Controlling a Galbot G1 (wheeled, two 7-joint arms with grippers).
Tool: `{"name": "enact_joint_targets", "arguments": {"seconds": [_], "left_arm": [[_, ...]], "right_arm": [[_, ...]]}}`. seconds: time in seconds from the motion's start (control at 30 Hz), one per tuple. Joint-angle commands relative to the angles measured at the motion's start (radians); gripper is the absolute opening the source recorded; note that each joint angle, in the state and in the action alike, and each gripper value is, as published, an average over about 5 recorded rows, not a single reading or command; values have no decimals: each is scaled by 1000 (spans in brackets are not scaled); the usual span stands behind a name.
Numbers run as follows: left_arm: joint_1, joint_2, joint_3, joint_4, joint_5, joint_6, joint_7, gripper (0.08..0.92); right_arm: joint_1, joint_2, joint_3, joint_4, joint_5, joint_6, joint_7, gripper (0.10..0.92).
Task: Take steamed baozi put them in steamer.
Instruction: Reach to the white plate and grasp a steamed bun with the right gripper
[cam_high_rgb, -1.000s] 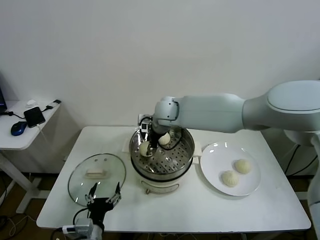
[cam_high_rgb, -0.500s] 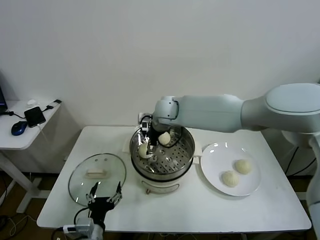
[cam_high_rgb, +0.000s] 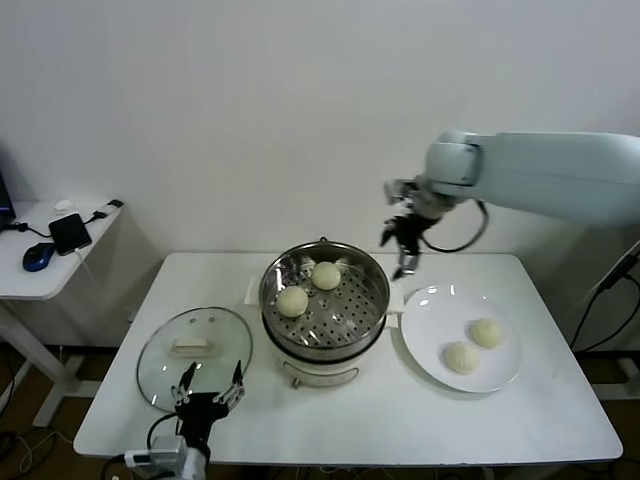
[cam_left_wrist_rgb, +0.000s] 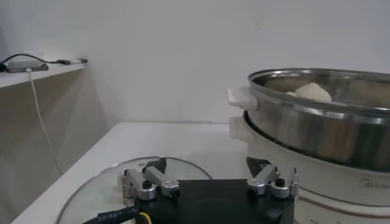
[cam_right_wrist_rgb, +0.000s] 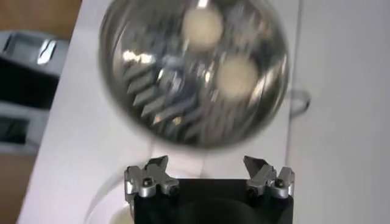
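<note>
I have open fingers and a clear way to the front baozi on the white plate (cam_high_rgb: 461, 357), so my right gripper should keep descending and close around that baozi.
The steel steamer (cam_high_rgb: 345, 335) stands mid-table on its cream base and holds two baozi, one (cam_high_rgb: 292, 300) at the left and one (cam_high_rgb: 326, 275) at the back. Two more baozi (cam_high_rgb: 486, 332) (cam_high_rgb: 460, 356) lie on the white plate (cam_high_rgb: 430, 305) to its right. My right gripper (cam_high_rgb: 404, 249) is open and empty, raised between the steamer and the plate. In the right wrist view the steamer (cam_right_wrist_rgb: 152, 103) and both buns (cam_right_wrist_rgb: 202, 27) (cam_right_wrist_rgb: 237, 76) show below the gripper (cam_right_wrist_rgb: 207, 164). My left gripper (cam_high_rgb: 208, 385) is open and parked at the front left.
A round glass lid (cam_high_rgb: 160, 350) lies on the table left of the steamer, just beyond the left gripper; it also shows in the left wrist view (cam_left_wrist_rgb: 91, 189). A side table (cam_high_rgb: 20, 275) with a phone and a mouse stands at the far left.
My right gripper let go of a baozi in the steamer, rose out of the pot and swung right toward the plate. Two buns now lie in the steamer. The left arm has not moved.
</note>
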Motion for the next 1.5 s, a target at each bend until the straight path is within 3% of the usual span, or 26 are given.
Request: {"name": "enact_joint_targets", "arguments": {"seconds": [0.03,0.23,0.43,1.27,1.5], "left_arm": [[0,0,1,1,0,1,0,823],[10,-4,-6,-2,4,0,-1,823],[22,-8,-15,-4,5,0,-3,823],[23,-6,-20,11,5,-2,-4,823],[22,-6,-19,10,6,2,-3,823]], "right_arm": [[-29,-338,-108,112,-222,61,-74,823],[-357,-398,120,64,-370,6,-10,823],[-567,-353,312,-19,-416,-34,51,823],[-738,-182,468,-143,-398,-98,148,820],[-709,-174,448,-136,-392,-94,122,694]]}}
